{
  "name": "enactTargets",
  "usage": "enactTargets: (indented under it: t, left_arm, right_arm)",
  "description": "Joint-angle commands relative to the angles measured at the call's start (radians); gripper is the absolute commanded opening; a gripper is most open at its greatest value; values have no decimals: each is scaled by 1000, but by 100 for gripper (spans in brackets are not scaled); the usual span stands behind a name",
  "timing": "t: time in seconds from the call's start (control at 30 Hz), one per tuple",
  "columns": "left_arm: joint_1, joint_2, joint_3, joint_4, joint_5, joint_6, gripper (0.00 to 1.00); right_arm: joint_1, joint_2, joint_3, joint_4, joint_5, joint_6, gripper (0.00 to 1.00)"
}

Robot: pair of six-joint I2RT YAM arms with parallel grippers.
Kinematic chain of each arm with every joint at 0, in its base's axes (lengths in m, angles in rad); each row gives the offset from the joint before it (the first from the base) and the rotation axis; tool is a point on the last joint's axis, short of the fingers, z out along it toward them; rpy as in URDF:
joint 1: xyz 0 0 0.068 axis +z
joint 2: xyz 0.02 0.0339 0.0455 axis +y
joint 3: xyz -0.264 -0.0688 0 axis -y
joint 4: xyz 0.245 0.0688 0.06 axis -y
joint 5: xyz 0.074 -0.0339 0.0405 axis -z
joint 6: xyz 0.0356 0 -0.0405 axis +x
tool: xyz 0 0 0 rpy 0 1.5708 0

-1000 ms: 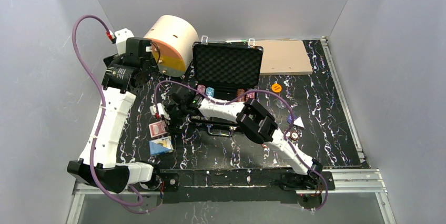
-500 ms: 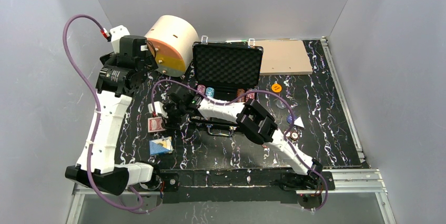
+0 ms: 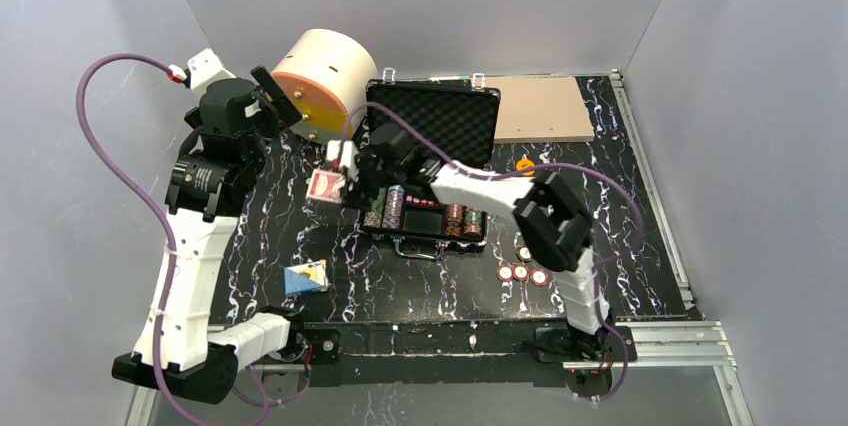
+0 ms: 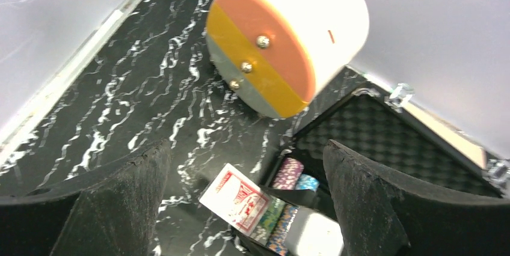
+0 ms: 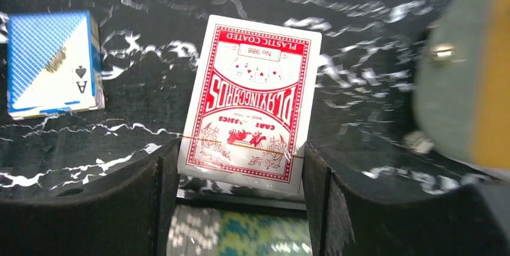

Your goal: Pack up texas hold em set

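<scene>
The red card deck is past the briefcase's edge and my right gripper is across the briefcase. Next, my left gripper grabs the deck's loose end before it packs the deck.
The black foam-lined briefcase lies open at the back middle, with rows of striped poker chips in its tray. My right gripper reaches left and is shut on the red card deck, held in the air just off the case's left edge. In the right wrist view the red card deck sits between both fingers, with chips blurred below it. The blue card deck lies on the table near the front left. My left gripper hangs open beside the cream cylinder, holding nothing.
The big cream cylinder with its orange-yellow face lies back left, close to the left gripper. A flat tan board sits back right. Four loose chips and an orange button lie right of the case.
My right gripper closed on the red deck, lifted it off the table and carried it back toward the case's left edge. The left arm drew back and to the left.
</scene>
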State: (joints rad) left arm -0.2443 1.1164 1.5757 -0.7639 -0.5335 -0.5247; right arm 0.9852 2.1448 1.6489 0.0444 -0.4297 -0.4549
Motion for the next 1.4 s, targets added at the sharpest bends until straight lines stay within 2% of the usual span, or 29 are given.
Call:
enactTargets:
  t: [0.0, 0.13, 0.33, 0.43, 0.6, 0.67, 0.77, 0.9, 1.03, 1.17, 1.3, 1.37]
  left_arm:
    - [-1, -40, -61, 136, 99, -80, 95]
    - [-1, -36, -127, 192, 311, -95, 96]
    - [-1, -45, -306, 401, 821, -66, 95]
    - [-1, -7, -347, 446, 1050, -87, 95]
    - [-1, -3, -399, 460, 1217, -128, 94]
    - [-1, 7, -429, 515, 1307, -188, 89]
    - [-1, 22, -452, 579, 1340, -286, 76]
    - [-1, 35, -456, 709, 1384, -467, 68]
    - [-1, 53, -455, 707, 1392, -524, 60]
    - [-1, 67, -466, 652, 1388, -521, 31]
    - [-1, 70, -475, 625, 1399, -504, 13]
    - [-1, 69, -470, 626, 1393, -493, 4]
  right_arm:
    - [-66, -210, -112, 229, -46, 102, 37]
    - [-107, -353, -260, 298, -25, 128, 36]
    - [-164, -556, -451, 361, -44, 194, 36]
    - [-187, -632, -501, 362, -71, 218, 36]
    - [-228, -723, -549, 359, -124, 251, 36]
    - [-240, -753, -561, 359, -136, 252, 36]
    - [-256, -776, -565, 343, -179, 252, 37]
    - [-258, -789, -561, 300, -243, 225, 38]
    - [-259, -792, -565, 292, -262, 224, 37]
    - [-260, -793, -564, 286, -261, 214, 37]
    - [-258, -789, -562, 274, -280, 216, 38]
    - [-260, -788, -564, 270, -269, 226, 49]
